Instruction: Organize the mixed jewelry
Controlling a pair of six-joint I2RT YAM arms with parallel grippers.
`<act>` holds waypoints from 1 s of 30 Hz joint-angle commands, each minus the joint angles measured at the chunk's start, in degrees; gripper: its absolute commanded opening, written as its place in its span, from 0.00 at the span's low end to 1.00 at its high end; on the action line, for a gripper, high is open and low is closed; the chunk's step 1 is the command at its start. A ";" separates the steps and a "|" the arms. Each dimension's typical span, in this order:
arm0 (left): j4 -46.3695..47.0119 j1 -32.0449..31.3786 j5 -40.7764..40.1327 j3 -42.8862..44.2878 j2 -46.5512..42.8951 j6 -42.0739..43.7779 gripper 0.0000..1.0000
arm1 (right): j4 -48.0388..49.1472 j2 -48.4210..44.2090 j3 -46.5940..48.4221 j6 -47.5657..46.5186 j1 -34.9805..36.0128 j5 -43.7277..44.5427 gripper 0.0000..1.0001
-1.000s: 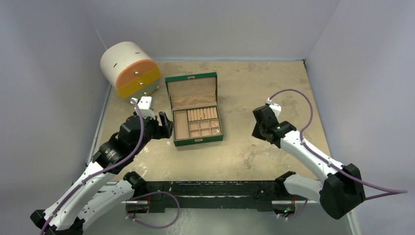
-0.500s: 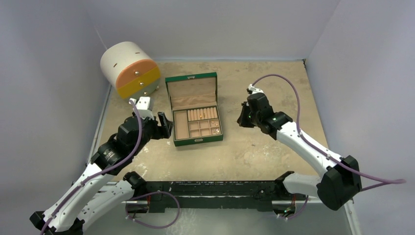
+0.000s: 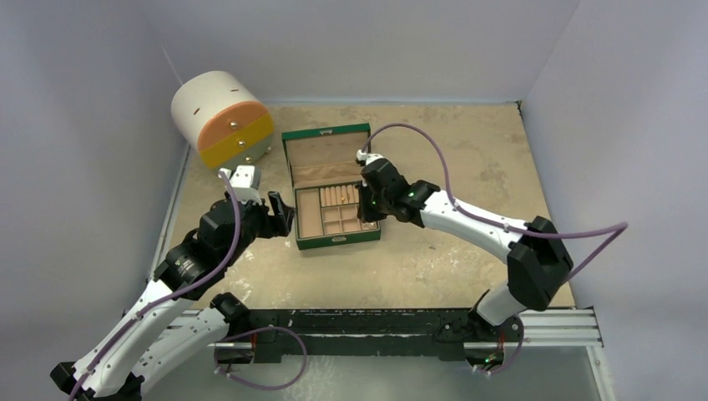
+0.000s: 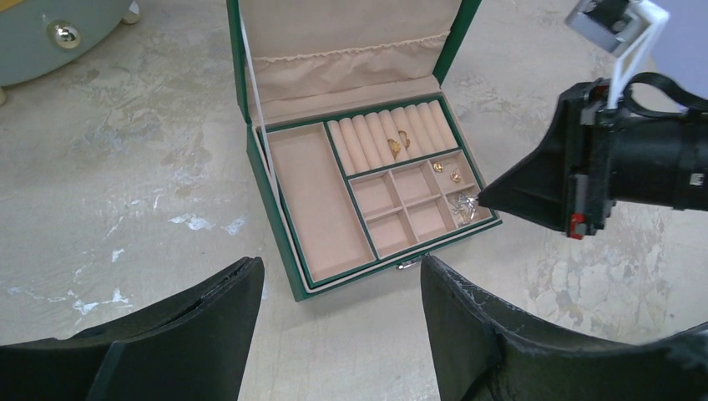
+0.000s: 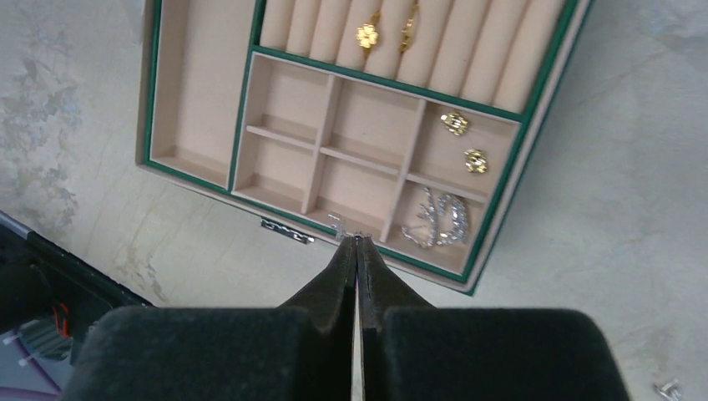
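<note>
The front middle cell [image 5: 357, 190] is empty just ahead of the silver earring [image 5: 338, 225]. My right gripper should keep going over that cell and let go of the earring there.
The green jewelry box [image 3: 332, 242] lies open at the table's middle. In the right wrist view its tan compartments [image 5: 196, 83] hold two gold rings [image 5: 367, 35] on the rolls, two gold earrings [image 5: 454, 123] in a right cell and sparkly silver hoops [image 5: 438, 221] in the front right cell. My right gripper [image 5: 356, 237] is shut, with a tiny silver earring [image 5: 337, 224] pinched at its tips, above the box's front edge beside that cell. It can't be made out in the top view [image 3: 366, 210]. My left gripper [image 4: 341, 266] is open and empty, just left of the box's front.
A white cylindrical cabinet [image 3: 221, 117] with orange and yellow drawers stands at the back left. One small silver piece [image 5: 666, 387] lies on the table right of the box. The table is walled at the back and both sides.
My right arm has swung left from the table's right side to above the box's front right corner. The left arm has not moved.
</note>
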 commanded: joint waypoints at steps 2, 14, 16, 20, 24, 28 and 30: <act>1.94 0.40 -0.12 0.45 -0.25 0.51 0.69 | 0.52 4.20 5.54 -0.88 2.28 0.23 0.00; 1.98 0.53 0.04 0.40 -0.42 0.50 0.69 | -2.42 12.39 9.89 1.20 3.31 0.75 0.00; 1.98 0.56 0.12 0.45 -0.41 0.50 0.69 | -2.87 13.03 9.94 1.81 3.35 1.24 0.00; 2.07 0.64 0.29 0.45 -0.36 0.59 0.69 | -2.95 14.03 9.78 2.55 3.44 0.96 0.00; 2.11 0.86 0.51 0.45 -0.24 0.66 0.69 | -3.15 14.42 9.99 2.71 3.57 1.05 0.01; 2.16 0.98 0.58 0.44 -0.24 0.68 0.69 | -3.93 13.62 10.08 3.07 3.61 2.53 0.17; 2.16 1.06 0.66 0.37 -0.18 0.68 0.69 | -4.40 12.55 9.58 3.32 3.60 3.84 0.19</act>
